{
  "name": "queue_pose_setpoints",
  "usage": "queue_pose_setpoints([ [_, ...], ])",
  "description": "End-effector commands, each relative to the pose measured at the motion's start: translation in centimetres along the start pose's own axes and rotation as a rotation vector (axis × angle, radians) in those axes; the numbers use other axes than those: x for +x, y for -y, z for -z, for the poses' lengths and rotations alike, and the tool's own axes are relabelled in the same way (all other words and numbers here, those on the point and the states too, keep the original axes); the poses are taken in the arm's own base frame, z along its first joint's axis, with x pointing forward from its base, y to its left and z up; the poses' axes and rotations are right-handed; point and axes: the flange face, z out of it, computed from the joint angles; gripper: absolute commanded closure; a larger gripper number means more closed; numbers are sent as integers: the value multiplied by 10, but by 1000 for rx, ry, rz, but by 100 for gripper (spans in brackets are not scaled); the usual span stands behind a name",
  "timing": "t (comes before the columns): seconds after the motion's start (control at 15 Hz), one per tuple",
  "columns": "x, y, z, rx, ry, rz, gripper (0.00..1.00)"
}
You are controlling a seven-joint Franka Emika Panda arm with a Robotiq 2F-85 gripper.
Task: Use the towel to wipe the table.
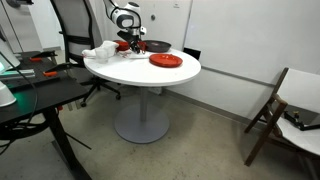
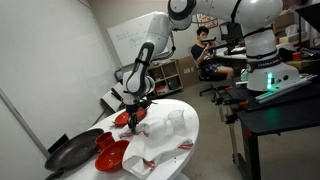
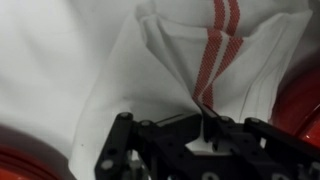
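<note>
Next, I turn my gripper back and pull the towel across the open white tabletop [image 2: 170, 104], because red dishes [image 3: 301, 106] are close to the towel on both sides.
My gripper [image 3: 205, 128] is shut, pinching a raised fold of the towel [image 3: 150, 70], a thin white cloth with red stripes. The towel lies spread below the jaws, and red surfaces show past its edges at lower left and right. In both exterior views the gripper [image 1: 128, 42] [image 2: 133, 112] points down over the round white table [image 1: 150, 72] [image 2: 190, 118], with the towel [image 2: 140, 132] just beneath it. In the exterior view from across the room the towel is small but can be seen under the gripper, with its red stripes showing.
A red plate [image 1: 166, 61] [image 2: 122, 118] and a dark pan [image 1: 157, 46] [image 2: 72, 152] lie on the table near the gripper. A bulkier white cloth heap [image 1: 100, 52] [image 2: 170, 122] sits beside it. A black desk [image 1: 30, 95] and chairs stand around the table.
</note>
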Motion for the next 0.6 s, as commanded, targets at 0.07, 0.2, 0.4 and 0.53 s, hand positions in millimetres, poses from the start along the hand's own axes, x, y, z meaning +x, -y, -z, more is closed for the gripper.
queue_pose_setpoints([
  [0.07, 14, -9, -5, 4, -10, 32, 100],
  [0.2, 12, -15, -6, -4, -4, 36, 100],
  [0.4, -3, -29, -7, -30, 24, 42, 100],
  [0.53, -21, -43, -7, -54, 53, 41, 100],
])
